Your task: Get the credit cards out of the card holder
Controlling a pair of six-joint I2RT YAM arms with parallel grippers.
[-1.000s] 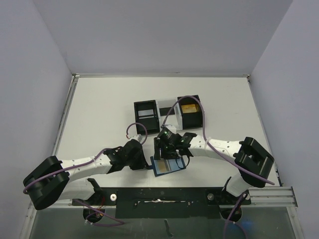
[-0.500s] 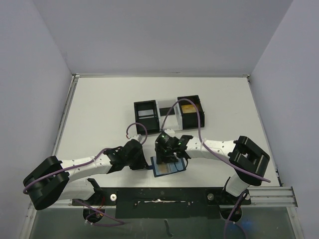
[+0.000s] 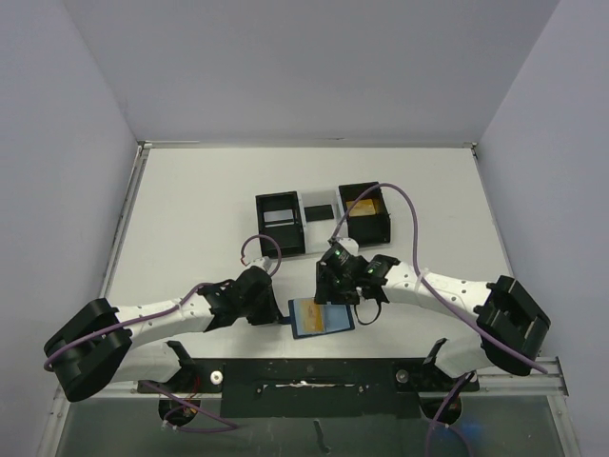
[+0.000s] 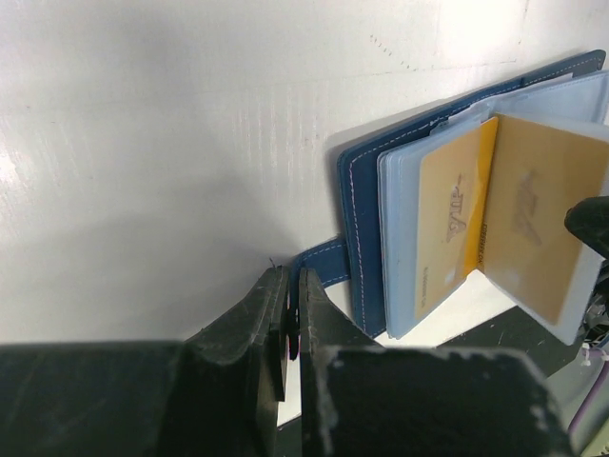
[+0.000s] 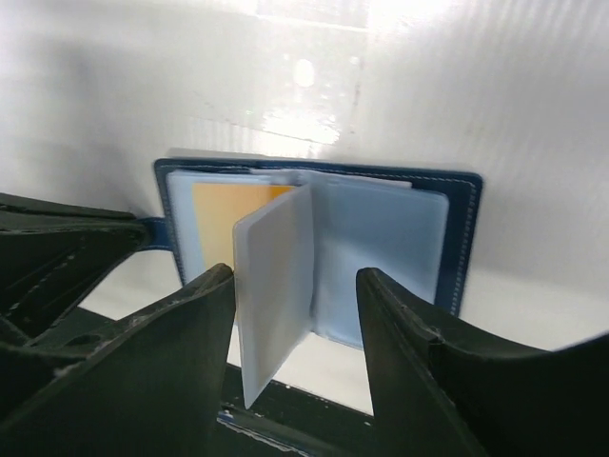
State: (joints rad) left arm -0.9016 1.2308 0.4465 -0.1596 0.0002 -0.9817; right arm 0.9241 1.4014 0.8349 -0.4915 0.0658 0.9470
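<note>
My left gripper is on the blue strap point(image 4: 329, 259) and the clear sleeve is loose, so next my left gripper should press the sleeve point(image 4: 399, 309) down with closed fingertips while my right gripper pulls the card.
The navy card holder point(image 3: 321, 318) lies open near the table's front edge. My left gripper point(image 3: 284, 314) is shut on its blue strap point(image 4: 319, 262); the fingers point(image 4: 271, 305) pinch it in the left wrist view. A gold card point(image 4: 452, 224) sits in a clear sleeve of the card holder point(image 4: 362, 219). My right gripper point(image 3: 335, 286) is open just over the holder. In the right wrist view point(image 5: 295, 281) a pale sleeve page point(image 5: 276, 286) stands up between its fingers, ungripped, with the gold card point(image 5: 224, 214) behind it.
Two black boxes stand behind the grippers: the left box point(image 3: 280, 221) shows a pale strip inside, and the right box point(image 3: 365, 213) holds a gold card point(image 3: 366, 205). A small dark piece point(image 3: 319, 210) lies between them. The black front rail point(image 3: 314, 371) runs close below the holder.
My right arm has swung right, still over the card holder, which now shows more fully with a sleeve page raised. The left arm has not moved.
</note>
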